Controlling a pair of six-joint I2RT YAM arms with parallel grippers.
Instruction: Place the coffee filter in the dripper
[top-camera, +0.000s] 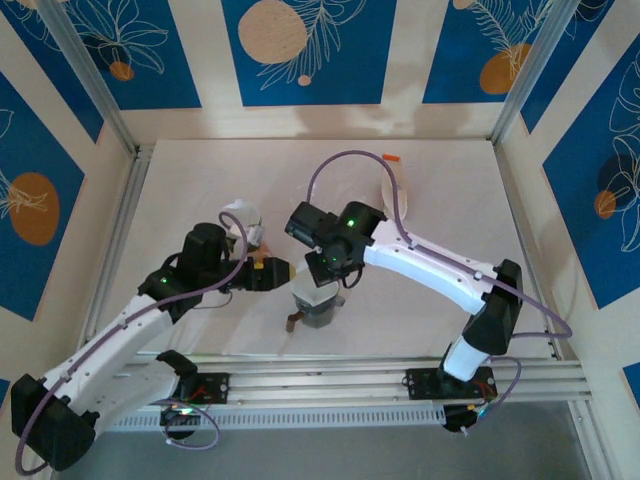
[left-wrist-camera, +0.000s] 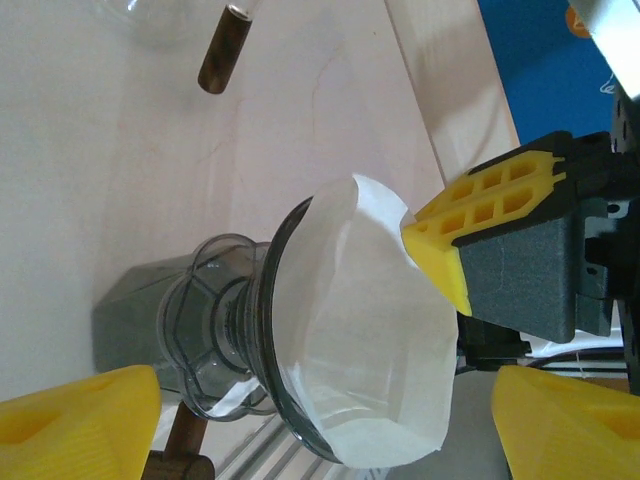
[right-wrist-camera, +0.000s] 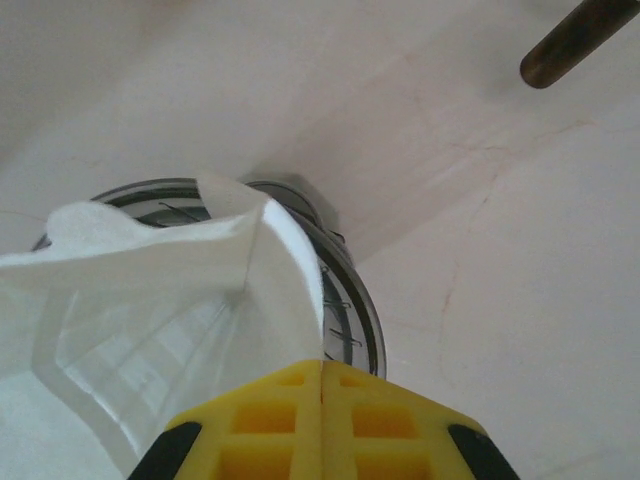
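The coffee filter's edge (right-wrist-camera: 298, 256) sticks up high above the dripper's dark rim, so my right gripper needs to open and straddle the dripper's rim (right-wrist-camera: 366, 318) with one finger inside the filter.
The white paper coffee filter (left-wrist-camera: 370, 340) sits opened inside the clear dark-rimmed dripper (left-wrist-camera: 215, 310), which stands on the table near the front middle (top-camera: 318, 308). My right gripper (right-wrist-camera: 322, 385) is above the dripper with its yellow fingers pressed together on the filter's (right-wrist-camera: 170, 300) upper edge; the dripper's rim (right-wrist-camera: 355, 310) shows just behind. From the left wrist view those right fingers (left-wrist-camera: 440, 250) touch the filter's rim. My left gripper (left-wrist-camera: 330, 430) is open, one finger on each side of the dripper and filter, touching neither.
A brown wooden handle (left-wrist-camera: 222, 50) lies on the table beyond the dripper, next to a clear glass piece (left-wrist-camera: 160, 20). Another wooden handle (left-wrist-camera: 180, 450) sticks out at the dripper's base. A white object (top-camera: 240, 215) sits left of centre. Aluminium rails (top-camera: 400, 375) run along the front.
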